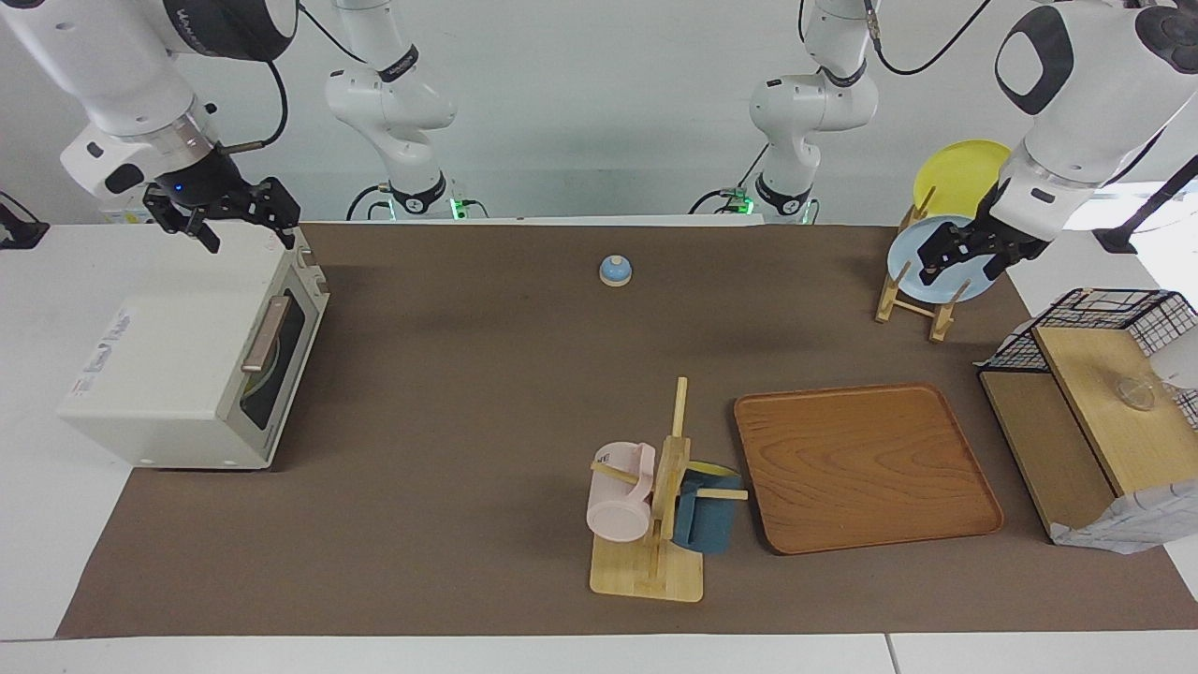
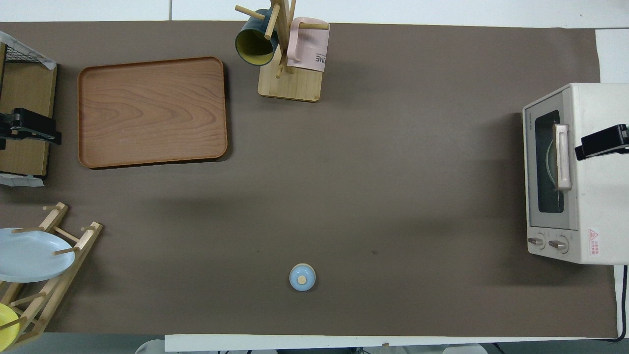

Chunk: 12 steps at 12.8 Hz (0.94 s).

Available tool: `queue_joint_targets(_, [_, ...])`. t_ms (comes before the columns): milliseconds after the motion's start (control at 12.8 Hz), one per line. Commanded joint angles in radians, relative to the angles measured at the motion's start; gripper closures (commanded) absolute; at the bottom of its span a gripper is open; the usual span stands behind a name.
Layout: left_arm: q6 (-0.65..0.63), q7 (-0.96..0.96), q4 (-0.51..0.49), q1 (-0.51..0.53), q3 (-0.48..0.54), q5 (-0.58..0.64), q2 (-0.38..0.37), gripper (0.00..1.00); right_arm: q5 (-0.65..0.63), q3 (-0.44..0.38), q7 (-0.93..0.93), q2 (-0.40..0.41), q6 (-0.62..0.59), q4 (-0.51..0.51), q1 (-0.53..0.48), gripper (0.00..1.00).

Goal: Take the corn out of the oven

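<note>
I can see a pale curved rim point(image 2: 549, 162) through the dark glass, so I expect the plate point(image 2: 552, 162) to carry the hidden corn out with it when I pull.
The cream-white oven point(image 1: 178, 374) stands at the right arm's end of the table, and it also shows in the overhead view point(image 2: 589, 172). Its dark glass door point(image 1: 271, 360) with the bronze bar handle point(image 2: 561, 156) is shut. Only a pale curved rim shows through the glass, and the corn is hidden. My right gripper point(image 1: 248, 236) hangs open and empty above the oven's top, near the middle of its length, and it also shows in the overhead view point(image 2: 602, 142). My left gripper point(image 1: 964, 271) is open and empty near the wire-and-wood shelf.
A wooden tray point(image 1: 866, 468) lies toward the left arm's end. A mug tree point(image 1: 666, 487) holds a pink mug and a dark blue mug. A small blue bell point(image 1: 615, 271) sits near the robots. The rack holds a light blue plate point(image 2: 29, 255) and a yellow plate. A wire-and-wood shelf point(image 1: 1104, 412) stands at the left arm's end.
</note>
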Motion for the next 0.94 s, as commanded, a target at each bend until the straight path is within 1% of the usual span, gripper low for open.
queue_joint_targets(0, [-0.018,0.01,0.0,0.013,-0.009,0.005,-0.009,0.0,0.019,0.0,0.008,0.006,-0.01,0.008,-0.008,0.0])
queue_joint_targets(234, [-0.019,0.01,0.0,0.013,-0.009,0.005,-0.009,0.0,0.01,0.0,0.013,-0.002,-0.01,0.004,-0.003,0.0])
queue_joint_targets(469, [-0.019,0.01,0.0,0.013,-0.009,0.004,-0.009,0.0,0.01,0.002,-0.002,-0.017,0.004,-0.03,-0.003,0.0])
queue_joint_targets(547, [-0.019,0.01,0.0,0.013,-0.009,0.005,-0.009,0.0,0.007,0.003,-0.002,-0.015,0.012,-0.028,0.006,0.08])
queue_joint_targets(625, [-0.019,0.01,0.0,0.013,-0.009,0.005,-0.009,0.0,0.007,0.008,-0.009,-0.015,0.019,-0.028,0.006,0.38])
queue_joint_targets(703, [-0.019,0.01,0.0,0.013,-0.009,0.005,-0.009,0.0,-0.008,0.008,-0.036,-0.014,0.02,-0.025,0.006,0.71])
queue_joint_targets(781, [-0.019,0.01,0.0,0.013,-0.009,0.005,-0.009,0.0,-0.03,0.01,-0.089,-0.017,0.027,-0.033,0.008,0.93])
queue_joint_targets(859, [-0.019,0.008,0.0,0.013,-0.009,0.004,-0.009,0.0,-0.039,0.01,-0.12,-0.02,0.093,-0.08,0.005,1.0])
